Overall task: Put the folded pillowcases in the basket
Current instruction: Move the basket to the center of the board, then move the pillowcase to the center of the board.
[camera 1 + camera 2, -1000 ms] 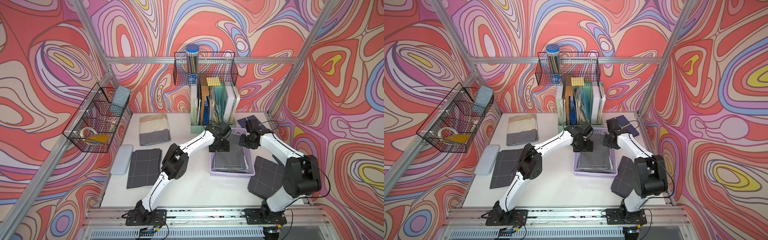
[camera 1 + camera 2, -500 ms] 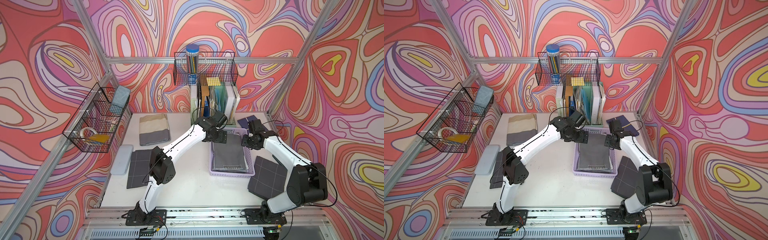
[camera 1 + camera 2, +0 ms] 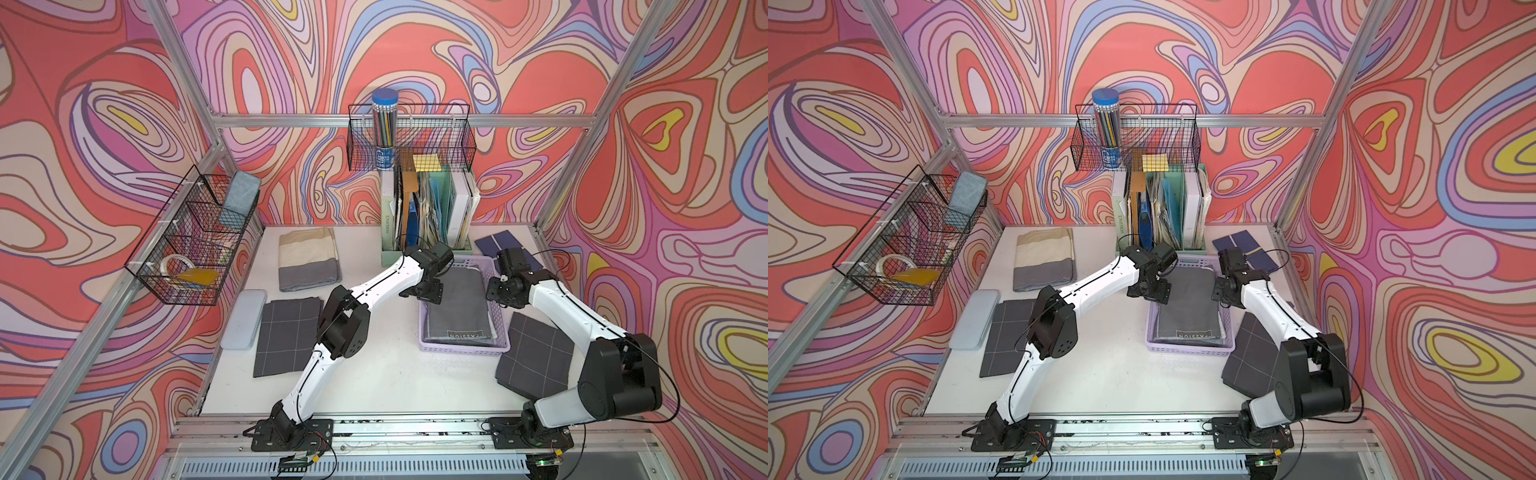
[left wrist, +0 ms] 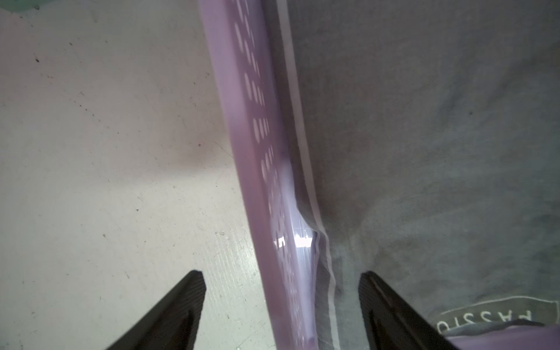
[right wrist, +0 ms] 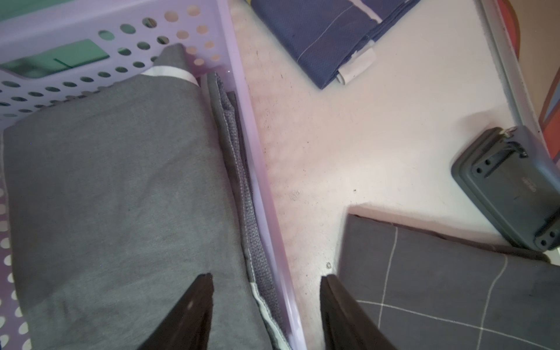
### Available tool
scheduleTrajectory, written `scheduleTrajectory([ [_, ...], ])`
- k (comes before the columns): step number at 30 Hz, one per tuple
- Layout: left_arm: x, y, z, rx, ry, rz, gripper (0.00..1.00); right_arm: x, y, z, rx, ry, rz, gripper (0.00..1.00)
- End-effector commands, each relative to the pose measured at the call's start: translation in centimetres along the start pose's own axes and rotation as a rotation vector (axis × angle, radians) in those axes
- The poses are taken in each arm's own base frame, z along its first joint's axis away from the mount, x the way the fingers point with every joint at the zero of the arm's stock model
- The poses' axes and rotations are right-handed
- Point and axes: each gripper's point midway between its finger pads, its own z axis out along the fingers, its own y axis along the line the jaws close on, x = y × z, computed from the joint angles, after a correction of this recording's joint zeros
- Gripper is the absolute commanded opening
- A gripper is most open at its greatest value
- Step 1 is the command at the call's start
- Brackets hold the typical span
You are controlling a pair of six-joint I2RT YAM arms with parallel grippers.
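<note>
The lilac basket (image 3: 464,347) takes up the space next to the dark checked cloth (image 3: 534,356), so the robot should slide the basket out of the way before its right gripper pulls the cloth there.
The lilac basket (image 3: 461,348) (image 3: 1190,348) stands right of the table's middle. The folded grey pillowcase (image 3: 457,307) (image 3: 1190,307) lies flat inside it, label toward the front. My left gripper (image 3: 424,293) (image 4: 281,274) is open and straddles the basket's left wall (image 4: 242,91): one finger is over the table, the other over the pillowcase (image 4: 424,151). My right gripper (image 3: 496,291) (image 5: 266,277) is open astride the right wall (image 5: 253,136), holding nothing. The pillowcase (image 5: 121,181) lies on another grey cloth.
Behind the basket stands a mint-green file holder (image 3: 428,216), with black wire baskets (image 3: 409,137) on the walls. Around it lie a striped folded cloth (image 3: 307,257), dark checked cloths (image 3: 286,336) (image 3: 536,357), a navy cloth (image 3: 494,243), a pale case (image 3: 245,318) and a grey device (image 5: 509,188).
My left gripper drew back toward the basket's far left corner, then came forward to its left wall. The right gripper drifted slightly. The pillowcase stayed in the basket.
</note>
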Motion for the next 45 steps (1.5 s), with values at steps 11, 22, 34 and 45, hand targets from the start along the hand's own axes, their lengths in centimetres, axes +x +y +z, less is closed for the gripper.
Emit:
scheduleTrajectory([
  [11,1.3,4.6,-0.3,-0.105,0.028,-0.030,0.00,-0.3,-1.4,-1.6,0.029,-0.045,0.070,0.58],
  [22,7.7,16.7,-4.1,-0.212,0.085,-0.114,0.00,4.0,-4.4,0.2,0.018,0.027,0.325,0.00],
  [34,10.5,22.2,-3.9,-0.277,0.168,-0.148,0.00,9.2,-8.5,2.8,0.165,0.163,0.396,0.32],
  [45,10.7,22.0,-3.8,-0.235,0.140,-0.153,0.72,12.5,-7.4,6.4,0.116,0.292,0.435,0.44],
])
